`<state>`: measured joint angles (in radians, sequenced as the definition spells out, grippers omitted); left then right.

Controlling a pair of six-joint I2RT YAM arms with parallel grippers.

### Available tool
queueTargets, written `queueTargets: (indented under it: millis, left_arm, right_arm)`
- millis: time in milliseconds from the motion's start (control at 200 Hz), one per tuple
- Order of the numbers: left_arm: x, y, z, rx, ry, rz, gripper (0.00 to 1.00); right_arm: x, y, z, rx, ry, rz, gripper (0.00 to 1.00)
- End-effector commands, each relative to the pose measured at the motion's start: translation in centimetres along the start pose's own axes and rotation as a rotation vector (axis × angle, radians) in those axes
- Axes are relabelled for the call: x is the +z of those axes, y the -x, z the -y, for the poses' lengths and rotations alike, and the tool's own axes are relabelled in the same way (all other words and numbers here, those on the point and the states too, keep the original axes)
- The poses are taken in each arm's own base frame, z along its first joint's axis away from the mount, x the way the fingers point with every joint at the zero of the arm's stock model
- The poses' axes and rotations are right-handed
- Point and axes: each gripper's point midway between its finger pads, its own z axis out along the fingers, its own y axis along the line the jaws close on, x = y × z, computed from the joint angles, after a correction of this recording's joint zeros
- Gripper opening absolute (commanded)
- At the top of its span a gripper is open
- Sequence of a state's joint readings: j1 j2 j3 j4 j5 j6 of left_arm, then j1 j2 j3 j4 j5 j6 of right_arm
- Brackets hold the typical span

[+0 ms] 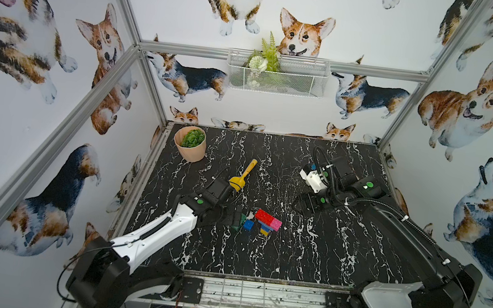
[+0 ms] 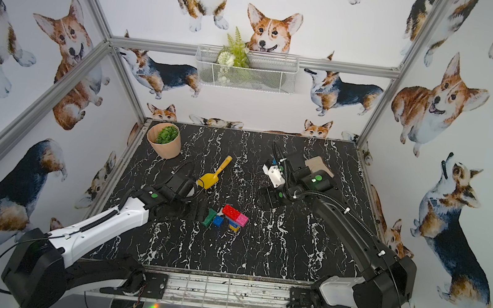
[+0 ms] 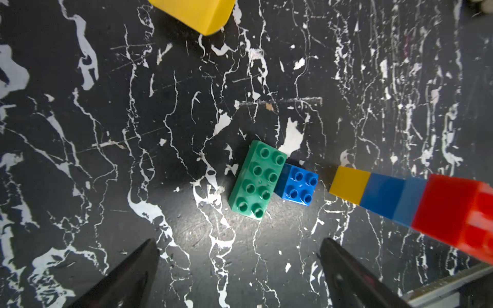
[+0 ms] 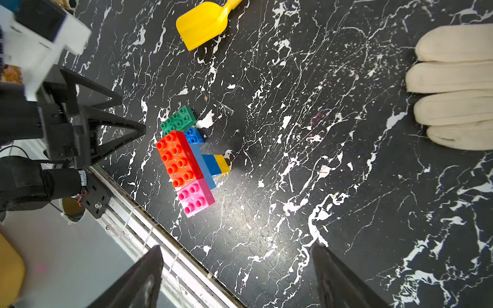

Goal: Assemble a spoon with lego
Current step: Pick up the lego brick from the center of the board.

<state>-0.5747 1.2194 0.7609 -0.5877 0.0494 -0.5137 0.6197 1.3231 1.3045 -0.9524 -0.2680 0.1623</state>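
The green brick sits snug against the small dark blue brick point(image 2: 218, 220), so I should first take the green brick point(image 2: 209, 217) with my left gripper and set it aside.
The part-built spoon point(image 1: 267, 222) stands mid-table: a red brick point(image 4: 178, 157) and a pink brick point(image 4: 196, 197) sit studs up on blue bricks, over a narrow blue and yellow stem point(image 4: 217, 164). Just to its left, loose lego lies flat: a green brick point(image 3: 256, 181) touches a small dark blue brick point(image 3: 300, 186). My left gripper point(image 3: 238, 241) is open and empty, its tips point(image 1: 234, 216) just short of the green brick. My right gripper point(image 4: 237, 246) is open and empty too, hovering point(image 1: 303, 204) to the right of the spoon and farther back.
A yellow toy shovel point(image 1: 240, 176) lies behind the bricks, close to the left wrist. A potted plant point(image 1: 191, 142) stands at the back left. A cream glove point(image 4: 453, 88) lies at the back right. The table's front rail point(image 1: 252, 294) runs between the arm bases.
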Motion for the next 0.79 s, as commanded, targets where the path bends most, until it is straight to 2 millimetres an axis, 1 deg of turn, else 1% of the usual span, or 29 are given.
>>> queueTargets:
  millis: [0,150,360,445,450,460,490,631,786]
  left_arm:
    - [1.1,-0.1,0.4,0.047,0.0,-0.043,0.93]
    - [2.7,-0.1,0.2,0.067,0.038,-0.089,0.89]
    - [4.8,0.2,0.4,0.085,0.06,-0.12,0.87]
    - [5.6,-0.1,-0.4,0.095,0.096,-0.142,0.87]
    - [5.4,0.5,0.0,0.096,0.089,-0.127,0.87]
    - [5.3,1.0,0.3,0.098,0.085,-0.116,0.87]
    - [5.4,1.2,0.4,0.099,0.083,-0.115,0.86]
    - [5.8,1.1,0.6,0.102,0.085,-0.115,0.85]
    - [6.4,0.8,0.2,0.103,0.101,-0.127,0.82]
  right_arm:
    - [-0.4,0.7,-0.6,-0.017,0.037,0.043,0.89]
    - [-0.5,0.3,-0.3,-0.021,0.034,0.04,0.89]
    - [-0.2,-0.5,0.2,-0.015,0.026,0.03,0.88]
    - [-0.3,-0.7,0.2,-0.014,0.026,0.032,0.87]
    - [-0.3,-0.7,0.2,-0.013,0.026,0.032,0.87]
    - [-0.4,-0.6,0.2,-0.014,0.026,0.033,0.87]
    - [-0.4,-0.7,0.2,-0.013,0.024,0.031,0.88]
    - [-0.5,-0.8,0.3,-0.014,0.017,0.028,0.87]
    - [-0.5,-0.8,0.4,-0.011,0.019,0.028,0.86]
